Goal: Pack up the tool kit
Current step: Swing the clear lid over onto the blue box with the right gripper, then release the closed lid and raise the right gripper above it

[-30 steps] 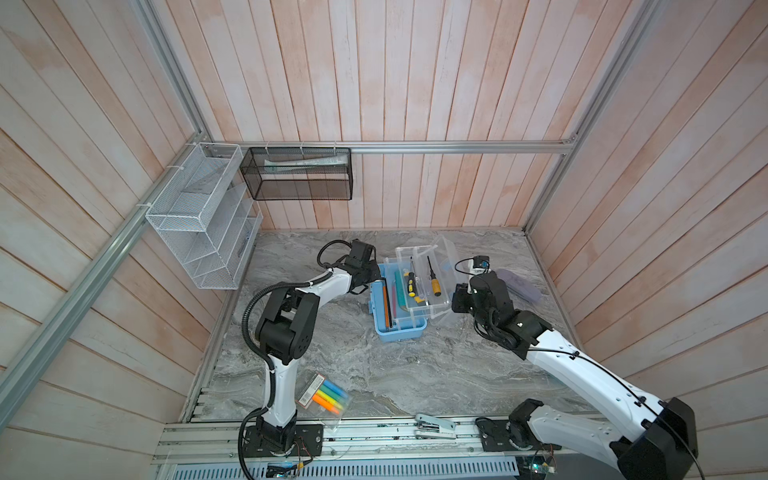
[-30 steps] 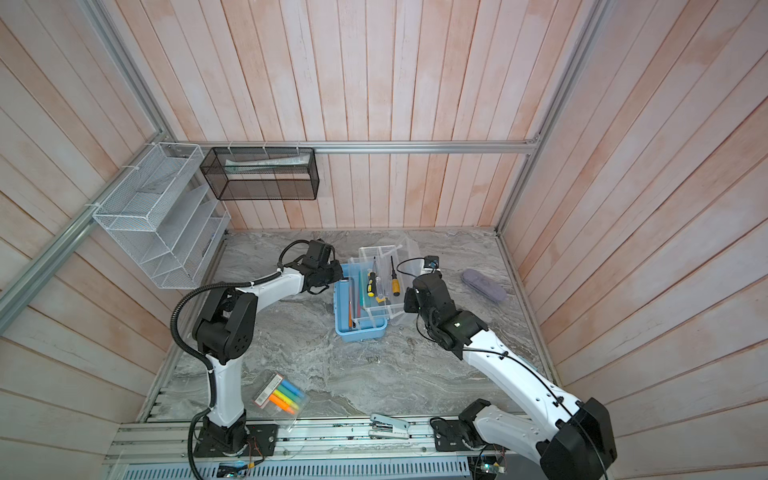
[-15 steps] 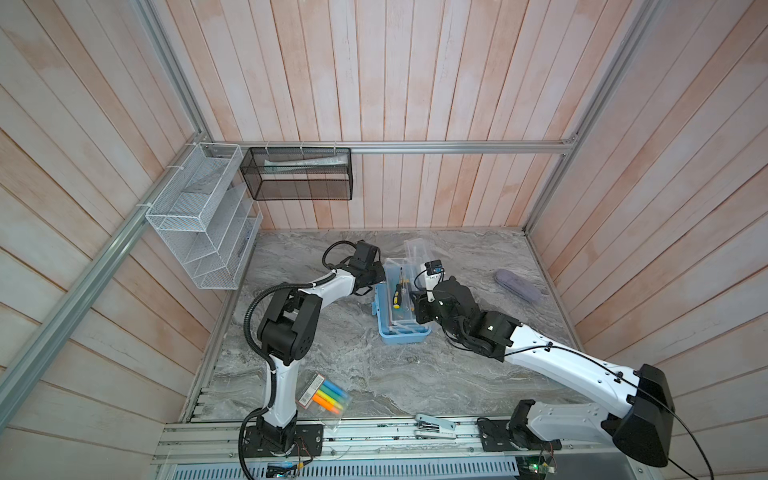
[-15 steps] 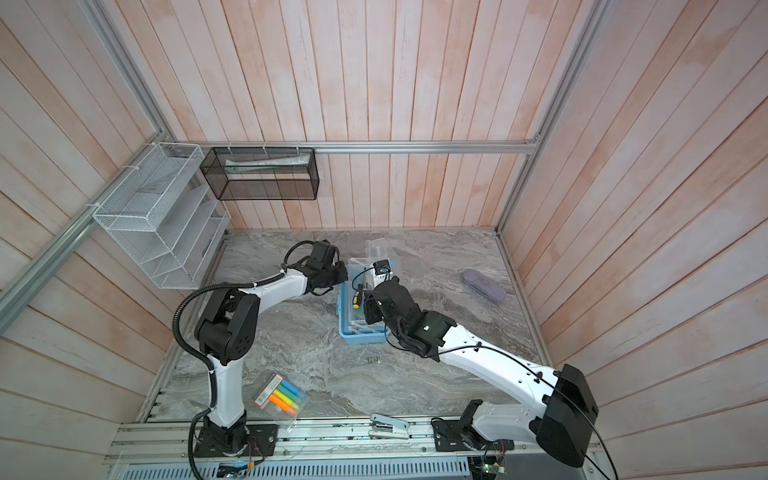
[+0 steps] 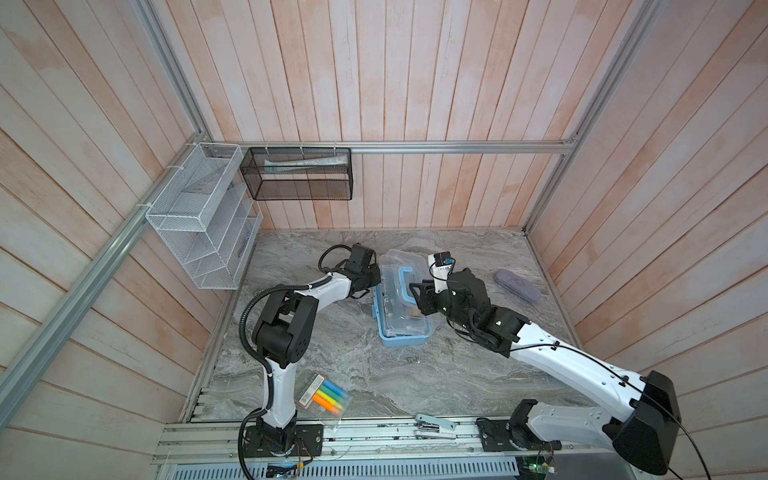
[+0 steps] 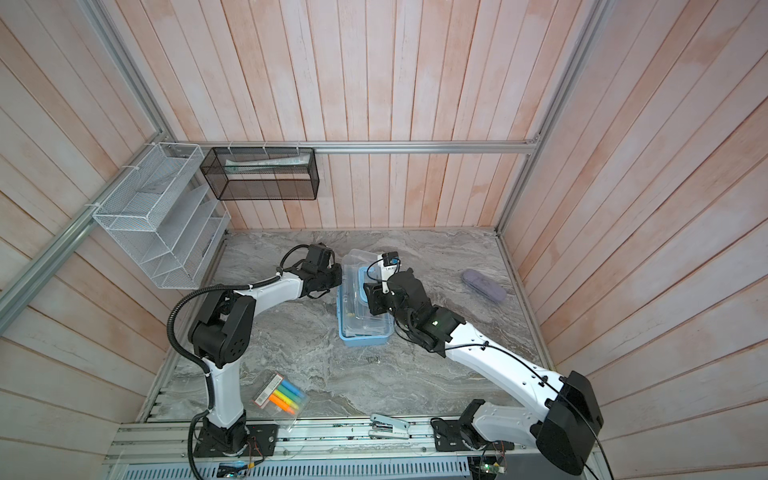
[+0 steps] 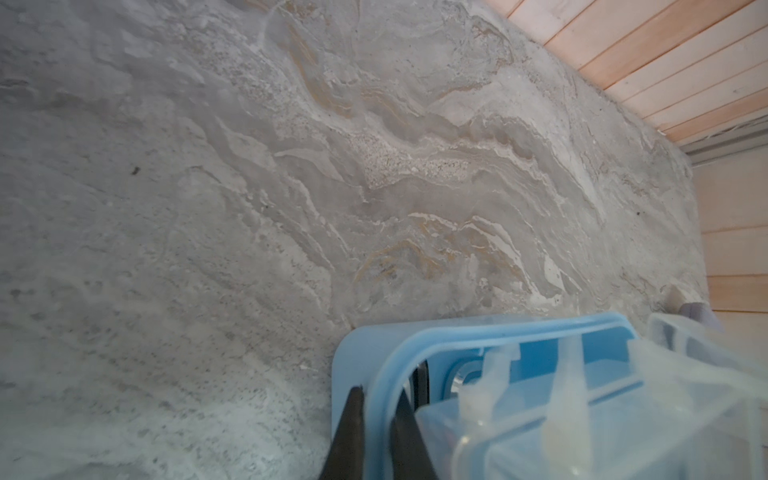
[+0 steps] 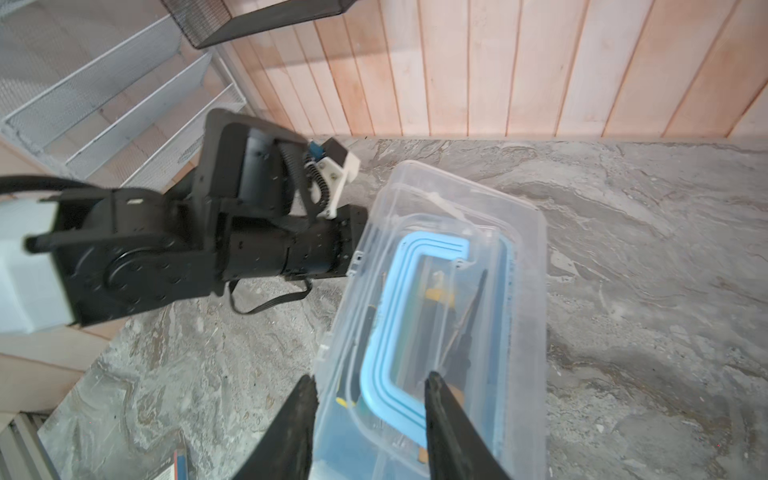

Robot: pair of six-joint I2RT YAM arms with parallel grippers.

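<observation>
The robot's left gripper is pinching the box's light-blue rim where the clear lid must sit, so it should open and move back before the robot fastens the box's side latch.
The tool kit is a light-blue box in the middle of the marble top, shown in both top views. Its clear lid is folded down over it, and its blue handle lies flat on top. Tools show dimly through the lid. My left gripper is shut on the box's light-blue rim at the left side. Over the lid hangs my right gripper, open, one finger beside the lid's edge and one above it, holding nothing. Whether the latch is fastened is hidden.
A clear packet of coloured highlighters lies front left. A stapler sits on the front rail. A lilac oval case lies at the right. A white wire rack and a black mesh basket hang on the walls.
The lid lay open to the right, then stood upright, and now lies down over the box. My right gripper swung it over and has opened. The left gripper kept its hold.
</observation>
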